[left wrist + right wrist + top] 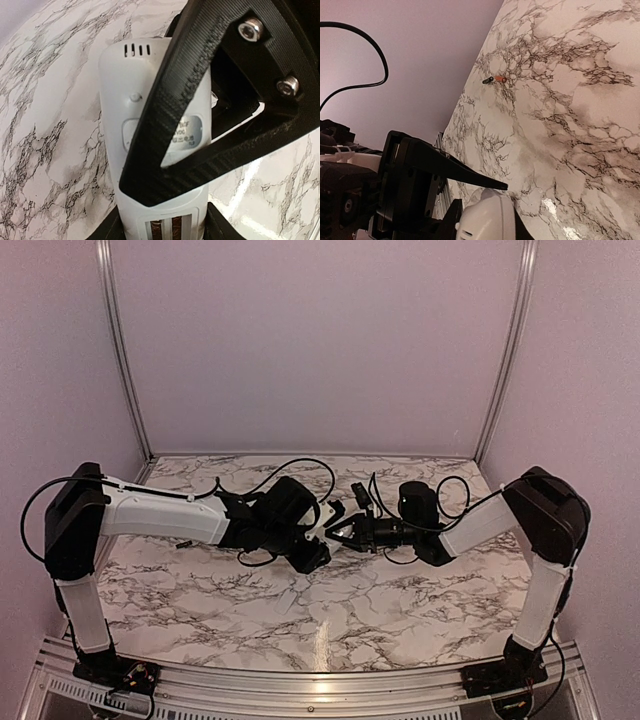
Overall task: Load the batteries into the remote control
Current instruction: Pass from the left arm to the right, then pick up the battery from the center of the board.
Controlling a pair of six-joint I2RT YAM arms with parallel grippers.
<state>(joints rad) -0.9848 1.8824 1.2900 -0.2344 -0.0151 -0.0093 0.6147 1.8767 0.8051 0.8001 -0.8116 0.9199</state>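
My right gripper should keep holding the remote's far end while my left gripper, now clasping the remote beside its open compartment (169, 228), fetches the orange-red battery (500, 79).
The white remote control (117, 125) lies back side up in the left wrist view, with its battery compartment open at the near end. The two dark reddish slots (160, 227) sit side by side, empty. My left gripper (162, 225) is shut on the remote's near end, one finger at each side. My right gripper (480, 197) holds the remote's far end (490, 217), and one of its fingers (170, 100) crosses the remote's back. A loose orange-red battery (496, 79) lies on the table far off. From above, both grippers (330, 530) meet at the table's middle.
The marble table top (350, 610) is bounded by pale walls at the back and sides. Cables loop over both wrists (300, 465). A metal rail runs along the near edge (320, 685).
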